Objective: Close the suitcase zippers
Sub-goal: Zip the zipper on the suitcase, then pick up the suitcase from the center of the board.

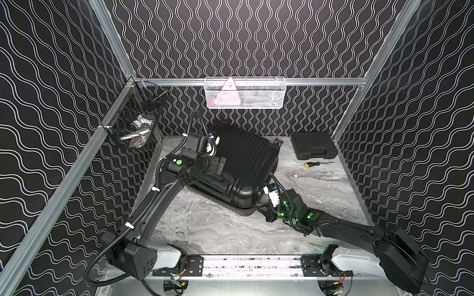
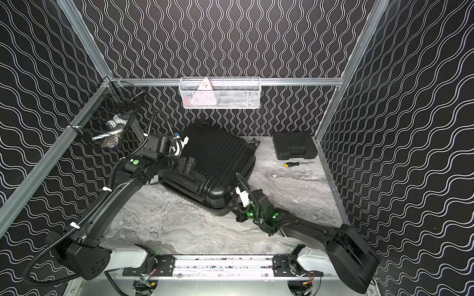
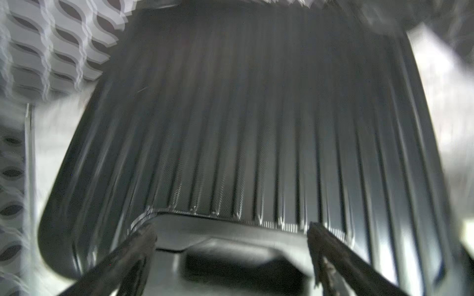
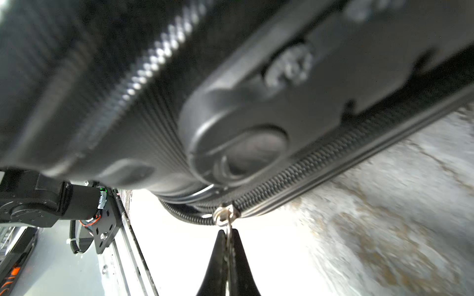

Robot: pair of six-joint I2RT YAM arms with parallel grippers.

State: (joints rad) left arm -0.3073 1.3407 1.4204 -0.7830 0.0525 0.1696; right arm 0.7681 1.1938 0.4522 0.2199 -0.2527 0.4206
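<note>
The zipper track curves away ahead of the slider, so the robot's right gripper should hold the pull still while the left gripper turns the suitcase by its recessed handle [image 3: 239,261].
The black ribbed suitcase [image 1: 246,159] [image 2: 220,156] lies flat on the marble table, its shell halves together. My left gripper [image 3: 230,230] [image 1: 220,166] hovers open above the suitcase's [image 3: 256,115] left side, its fingers straddling the recessed handle [image 3: 238,258] without gripping it; that view is blurred. At the suitcase's near right corner, my right gripper [image 4: 227,232] [image 1: 261,207] is shut on the small metal pull of the zipper slider [image 4: 225,214]. Behind the slider the zipper track [image 4: 333,164] is joined; ahead of it the track [image 4: 184,216] is still parted.
A smaller flat black tool case [image 1: 314,144] and a screwdriver [image 1: 316,164] lie at the back right. A white mesh basket [image 1: 245,93] hangs on the back wall, a black wire basket [image 1: 133,123] on the left wall. The arms' mounting rail [image 1: 251,264] runs along the front.
</note>
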